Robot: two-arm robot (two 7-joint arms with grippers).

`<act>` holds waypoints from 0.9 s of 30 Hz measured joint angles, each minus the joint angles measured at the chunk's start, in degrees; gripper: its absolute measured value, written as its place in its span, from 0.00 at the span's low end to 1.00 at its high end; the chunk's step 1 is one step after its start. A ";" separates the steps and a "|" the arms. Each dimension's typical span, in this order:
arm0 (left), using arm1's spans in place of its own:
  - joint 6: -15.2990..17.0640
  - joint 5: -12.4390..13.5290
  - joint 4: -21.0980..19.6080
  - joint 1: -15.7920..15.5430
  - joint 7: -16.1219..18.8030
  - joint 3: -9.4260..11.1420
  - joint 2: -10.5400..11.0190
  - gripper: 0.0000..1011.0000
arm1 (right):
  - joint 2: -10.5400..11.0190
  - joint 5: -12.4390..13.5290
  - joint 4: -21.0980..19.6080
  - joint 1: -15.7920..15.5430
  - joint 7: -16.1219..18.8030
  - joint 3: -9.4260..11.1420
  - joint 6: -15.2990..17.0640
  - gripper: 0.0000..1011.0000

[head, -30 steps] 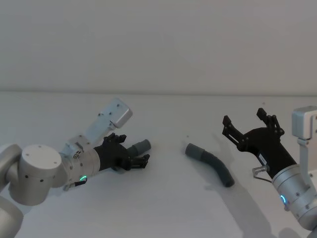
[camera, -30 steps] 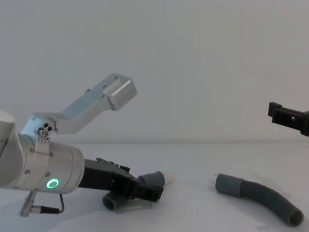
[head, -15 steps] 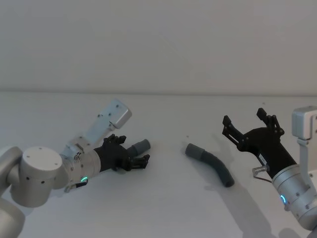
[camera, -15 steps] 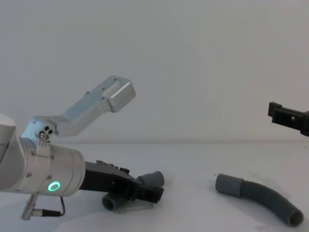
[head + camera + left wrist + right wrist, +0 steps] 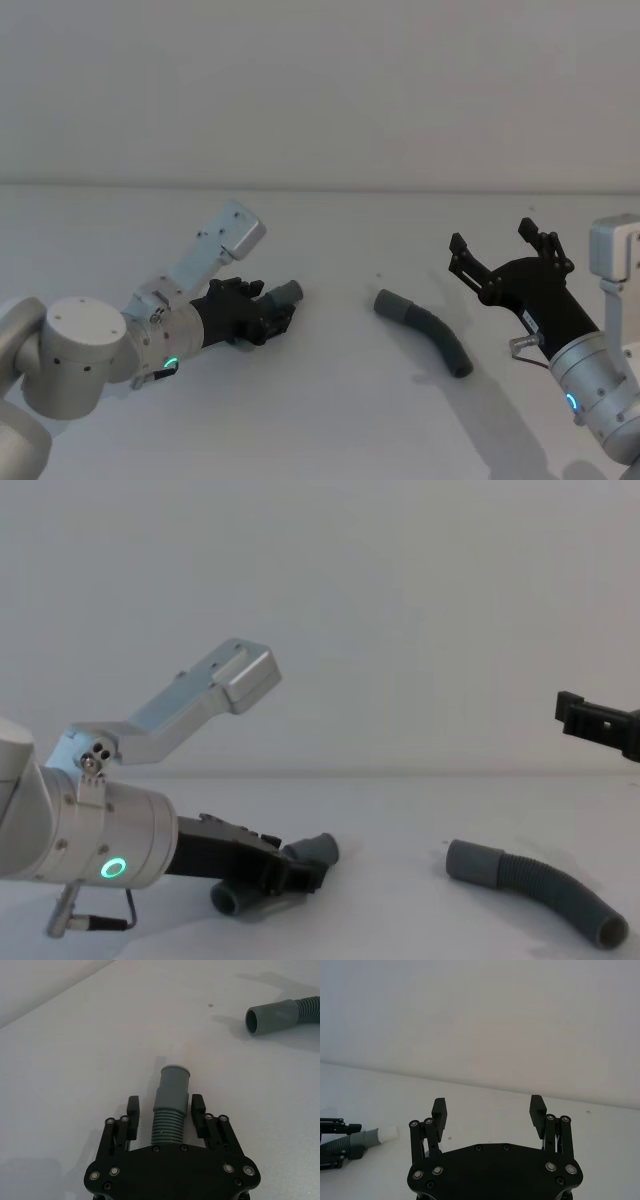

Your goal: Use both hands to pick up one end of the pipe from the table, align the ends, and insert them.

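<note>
The ribbed part (image 5: 168,1126) of the short pipe starts back between the fingers, so its smooth cuff (image 5: 173,1091) should stay straight ahead of my left gripper when I lift it.
The short pipe (image 5: 170,1105) lies on the white table (image 5: 330,420) at the left, its smooth cuff end (image 5: 288,293) pointing toward the middle. My left gripper (image 5: 272,318) sits low over it, open, with a finger on each side of the ribbed part and a narrow gap on one side. The longer pipe (image 5: 428,332) lies curved to the right of centre, its cuff (image 5: 388,303) facing the short piece. My right gripper (image 5: 492,238) hangs open above the table, right of the longer pipe and apart from it. The right wrist view shows the short pipe's pale tip (image 5: 388,1133).
A plain pale wall (image 5: 320,90) rises behind the table. The left arm's silver wrist bracket (image 5: 235,675) sticks up over the short pipe. A strip of bare table (image 5: 335,300) separates the two cuffs.
The left gripper's fingers have narrowed around the short pipe's ribbed part. The right gripper and the longer pipe have not moved.
</note>
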 joint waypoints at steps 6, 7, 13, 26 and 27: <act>0.01 0.02 0.04 0.03 0.06 -0.05 -0.02 0.46 | 0.00 0.00 0.00 0.00 0.00 0.00 0.00 0.99; 0.01 0.02 0.04 0.03 0.06 -0.06 -0.02 0.42 | 0.00 0.00 0.00 0.00 0.00 0.00 0.00 0.99; 0.02 0.02 0.06 0.06 0.07 -0.11 -0.05 0.34 | 0.00 0.00 0.00 0.00 0.00 0.00 0.00 0.99; 0.06 0.00 0.06 0.09 0.06 -0.12 -0.09 0.34 | 0.00 0.00 0.00 0.00 0.00 0.00 0.00 0.99; 0.06 0.00 0.06 0.10 0.06 -0.11 -0.09 0.34 | 0.00 0.00 0.00 0.00 0.00 0.00 0.00 0.99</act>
